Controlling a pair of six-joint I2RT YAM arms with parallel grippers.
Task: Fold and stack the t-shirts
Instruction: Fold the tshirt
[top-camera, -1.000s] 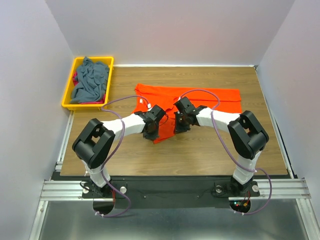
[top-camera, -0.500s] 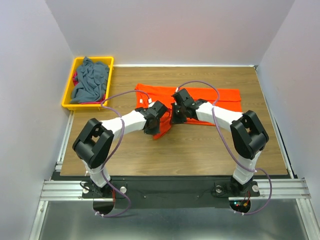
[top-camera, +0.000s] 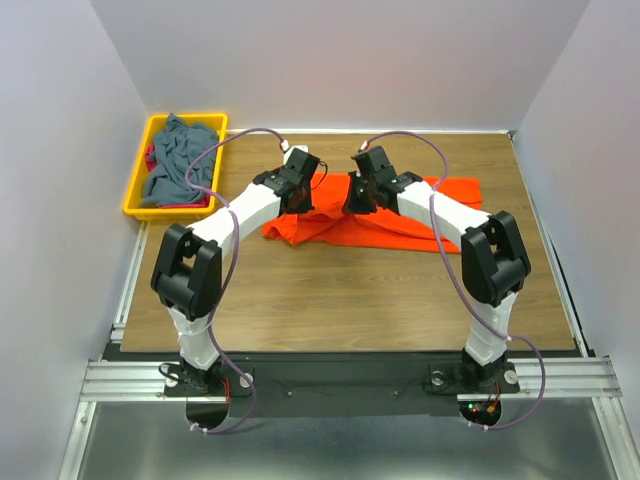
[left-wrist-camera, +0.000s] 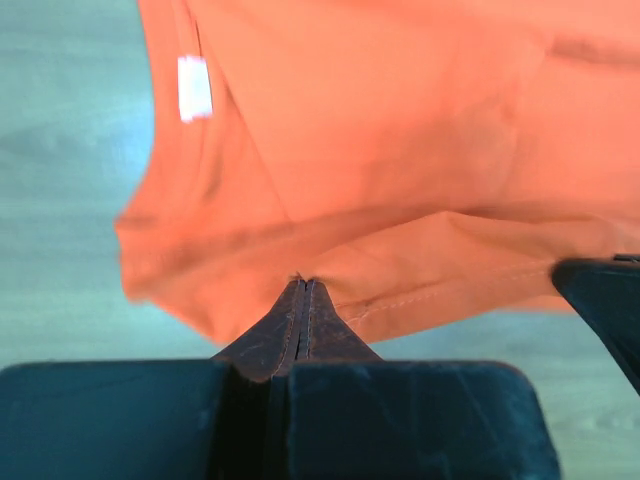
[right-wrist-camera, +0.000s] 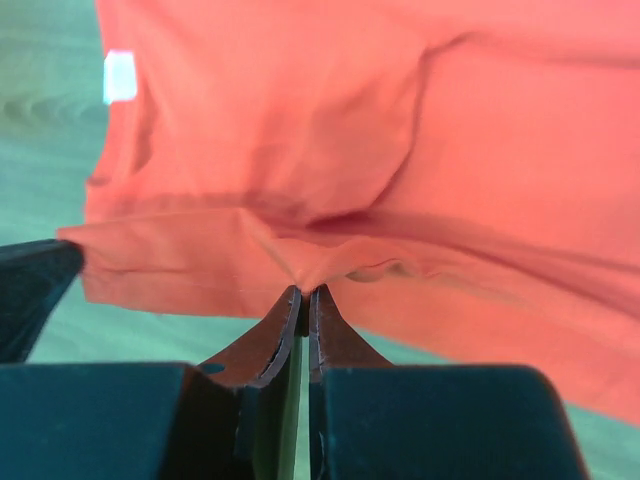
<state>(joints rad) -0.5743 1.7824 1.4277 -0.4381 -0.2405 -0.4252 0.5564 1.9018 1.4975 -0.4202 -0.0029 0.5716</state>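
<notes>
My left gripper holds the shirt's near sleeve by its cuff with the shirt's back half (left-wrist-camera: 370, 110) open ahead, so I should continue toward the shirt's far edge (top-camera: 331, 177) and release just short.
The bright orange t-shirt (top-camera: 380, 220) lies on the wooden table, bunched toward the back, with its white neck label (left-wrist-camera: 194, 87) showing in the left wrist view. My left gripper (top-camera: 298, 190) is shut on the cuff of the shirt's near sleeve (left-wrist-camera: 303, 282). My right gripper (top-camera: 358, 195) is shut on a pinch of the same sleeve (right-wrist-camera: 310, 288). Both hold the cloth lifted over the shirt's back half. The slate grey-blue t-shirt (top-camera: 180, 160) lies crumpled in the yellow bin, with a bit of red cloth (top-camera: 151, 157) beside it.
The yellow bin (top-camera: 140, 208) stands at the table's back left corner. Grey walls close in the table on three sides. The other gripper's dark finger shows at the edge of each wrist view (left-wrist-camera: 600, 300).
Both grippers have moved away from me toward the back of the table, carrying the orange shirt's near edge over the rest of it. The shirt now lies narrower and bunched.
</notes>
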